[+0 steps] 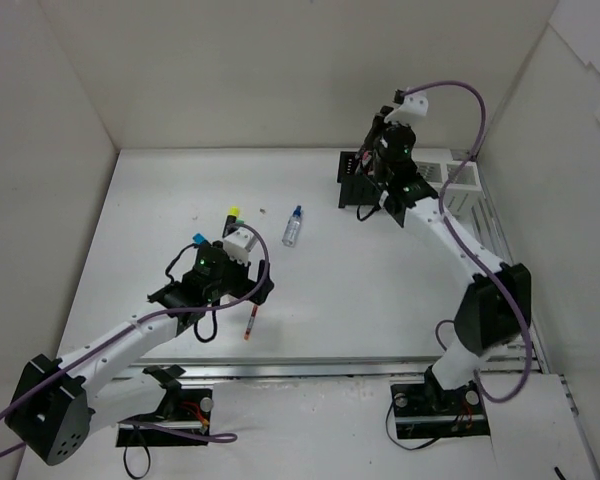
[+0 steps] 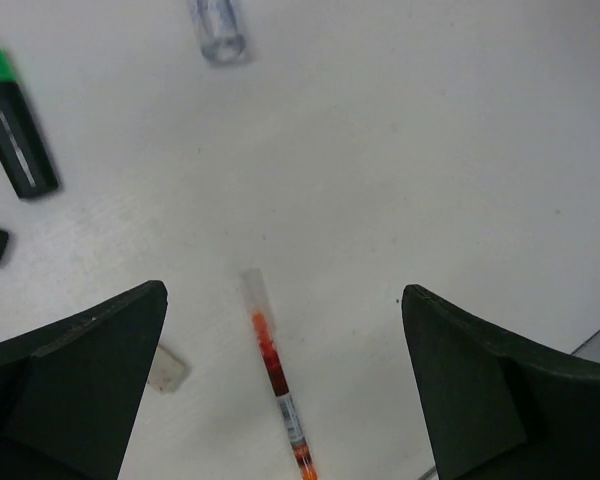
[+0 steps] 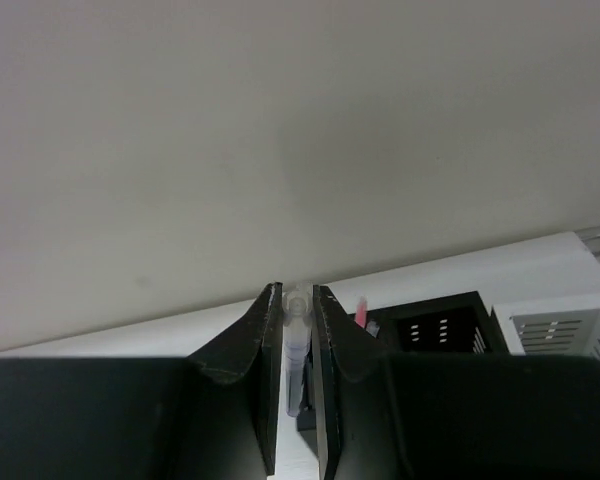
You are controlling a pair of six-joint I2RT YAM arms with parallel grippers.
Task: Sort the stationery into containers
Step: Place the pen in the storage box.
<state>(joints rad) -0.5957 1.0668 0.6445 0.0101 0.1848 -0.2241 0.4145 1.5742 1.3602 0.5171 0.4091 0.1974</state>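
My left gripper should take the orange pen by its body (image 1: 250, 324) and hand it to my right gripper, because the pen lies far from the black organiser (image 1: 353, 190).
An orange pen (image 2: 276, 372) with a clear cap lies on the white table (image 2: 430, 150), below the wide gap of my open left gripper (image 2: 284, 292), which holds nothing. From above, the pen (image 1: 250, 322) lies just in front of that gripper (image 1: 218, 292). A green-capped highlighter (image 2: 10, 130) and a clear bottle (image 2: 218, 30) lie farther off. My right gripper (image 3: 297, 300) is shut on a pale thin pen (image 3: 296, 350) that hangs down by the black organiser (image 3: 440, 322), where a pink pen (image 3: 362, 310) stands. In the top view this gripper (image 1: 378, 190) hovers at the organiser (image 1: 352, 170).
A small pale eraser (image 2: 167, 366) lies by the left finger. A blue-capped highlighter (image 1: 197, 240) and the blue-capped bottle (image 1: 293, 226) lie mid-table. White perforated bins (image 1: 462, 180) stand right of the organiser. White walls close in the table on three sides.
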